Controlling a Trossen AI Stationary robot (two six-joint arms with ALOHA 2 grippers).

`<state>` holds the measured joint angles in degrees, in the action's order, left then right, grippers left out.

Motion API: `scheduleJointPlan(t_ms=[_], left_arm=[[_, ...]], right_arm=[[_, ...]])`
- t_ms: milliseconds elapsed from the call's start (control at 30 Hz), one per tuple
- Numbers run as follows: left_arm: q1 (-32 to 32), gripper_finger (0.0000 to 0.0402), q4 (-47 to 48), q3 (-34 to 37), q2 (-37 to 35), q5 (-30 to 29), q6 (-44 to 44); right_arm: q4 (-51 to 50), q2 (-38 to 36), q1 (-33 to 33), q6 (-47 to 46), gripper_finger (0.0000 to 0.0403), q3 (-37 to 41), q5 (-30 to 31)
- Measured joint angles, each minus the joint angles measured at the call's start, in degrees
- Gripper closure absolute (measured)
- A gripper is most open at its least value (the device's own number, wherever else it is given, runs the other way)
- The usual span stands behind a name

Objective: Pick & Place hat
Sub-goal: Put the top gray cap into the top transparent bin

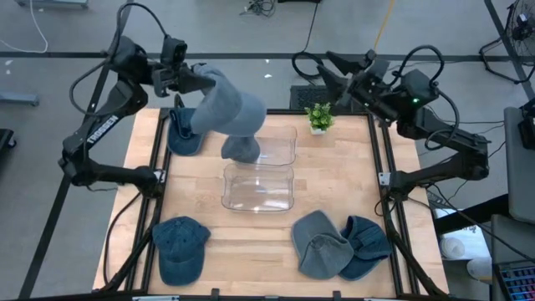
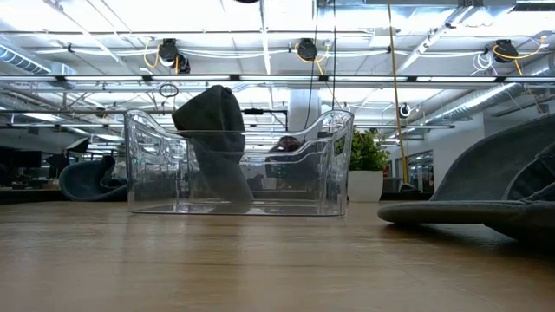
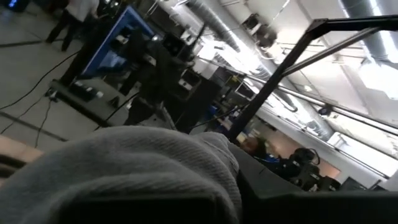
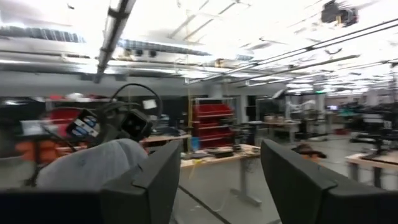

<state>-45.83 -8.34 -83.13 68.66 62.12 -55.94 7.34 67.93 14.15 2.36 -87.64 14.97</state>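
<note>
I should back my level left gripper off, point it down and lower its hat into the free space (image 1: 277,146) beside a grey hat (image 1: 242,150), because that grey hat fills the far bin's end.
A grey cap (image 1: 230,113) hangs from my left gripper (image 1: 194,79) above the table's far left part. Another grey hat (image 1: 242,150) stands at the left end of the far clear bin (image 1: 280,146). In the low view another grey hat (image 2: 212,130), not the held one, shows through the clear bin walls (image 2: 329,165), reaching down near the floor of the far bin. The left wrist view shows, low down, the cap's grey fabric (image 3: 124,174), which hides my fingers. My right gripper (image 1: 322,71) waits open above the far edge, touching nothing; its fingers stand apart in the right wrist view (image 4: 221,180). My left gripper holds the grey cap by its upper end (image 1: 209,79), coming level from the table's left side. The fabric bulges over the fingers and hides the place of contact. The cap hangs slanting down toward the far bin, its top lifted clear of the table.
A second clear bin (image 1: 257,188) sits just nearer than the first. A blue cap (image 1: 180,134) lies under the left arm, another blue cap (image 1: 180,247) at the near left. A grey hat (image 1: 322,242) and a blue cap (image 1: 366,247) lie at the near right. A small potted plant (image 1: 318,117) stands at the far edge.
</note>
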Motion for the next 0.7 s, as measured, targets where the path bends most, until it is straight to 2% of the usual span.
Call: scheduleJointPlan(t_ms=[200, 267, 333, 500, 700], left_arm=[[-3.56, 0.0393, 0.11, 0.0, -0.06, 1.34, -4.53], [-4.17, 0.0393, 0.13, 0.0, -0.1, -1.08, -5.36], [-4.42, 0.0393, 0.11, 0.0, -0.55, -6.01, -5.06], [-5.34, 0.0393, 2.6, -2.3, -1.29, -16.56, 2.36], [-5.67, 0.0393, 18.49, -10.23, -0.86, -23.74, 16.98]], right_arm=[[-0.46, 1.18, -0.45, 3.84, 0.0197, 0.0, 1.66], [-0.37, 1.4, -0.68, 4.37, 0.0197, 0.0, 1.63], [-0.38, 1.44, -0.78, 4.74, 0.0197, 0.02, 1.56], [-0.31, 1.44, -0.82, 4.8, 0.0197, 0.02, 1.48], [-0.25, 1.17, -0.82, 5.93, 0.0197, 0.02, 1.46]])
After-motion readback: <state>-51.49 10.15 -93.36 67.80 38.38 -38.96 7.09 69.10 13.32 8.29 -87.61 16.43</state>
